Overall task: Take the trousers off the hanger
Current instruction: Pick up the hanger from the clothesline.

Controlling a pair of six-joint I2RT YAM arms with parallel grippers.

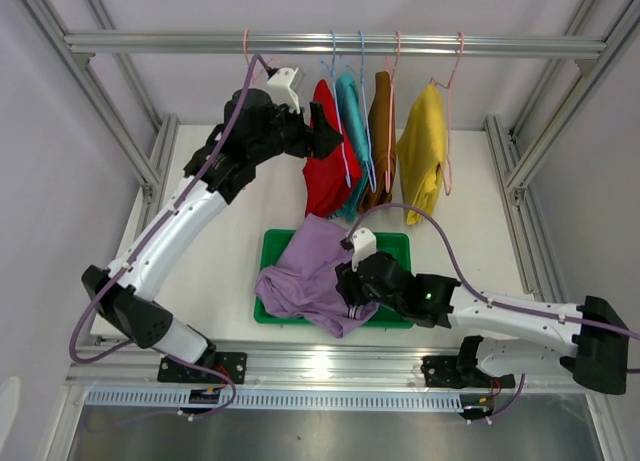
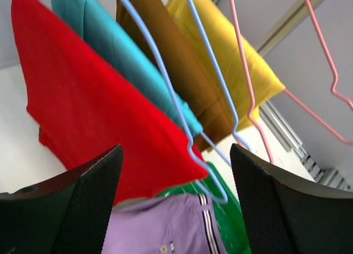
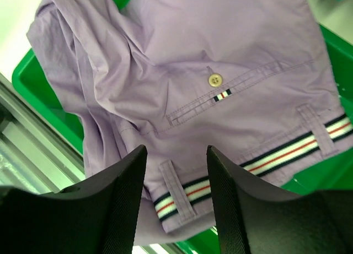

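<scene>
The red trousers (image 1: 327, 171) are hanging folded over the blue hanger's bar (image 1: 348, 180), so they will stay draped and come along when I lift the hanger off the rail.
The lilac trousers (image 1: 305, 276) lie crumpled in the green tray (image 1: 395, 243). My right gripper (image 1: 346, 286) hovers open just over their striped waistband (image 3: 259, 157), fingers apart with nothing pinched between them (image 3: 176, 182). Red (image 1: 328, 181), teal (image 1: 352, 116), brown (image 1: 381, 131) and yellow (image 1: 424, 146) trousers hang on hangers from the rail (image 1: 500, 46). My left gripper (image 1: 325, 141) is raised beside the red pair and stands open (image 2: 176, 199), its fingers (image 2: 88, 204) wide apart below the red cloth (image 2: 94, 100) and a blue hanger (image 2: 182, 116).
Blue and pink wire hangers (image 2: 248, 83) crowd close together along the rail. A pink hook (image 1: 247, 49) hangs at the rail's left, partly behind my left arm. Aluminium frame posts (image 1: 520, 161) flank the white table (image 1: 210, 271).
</scene>
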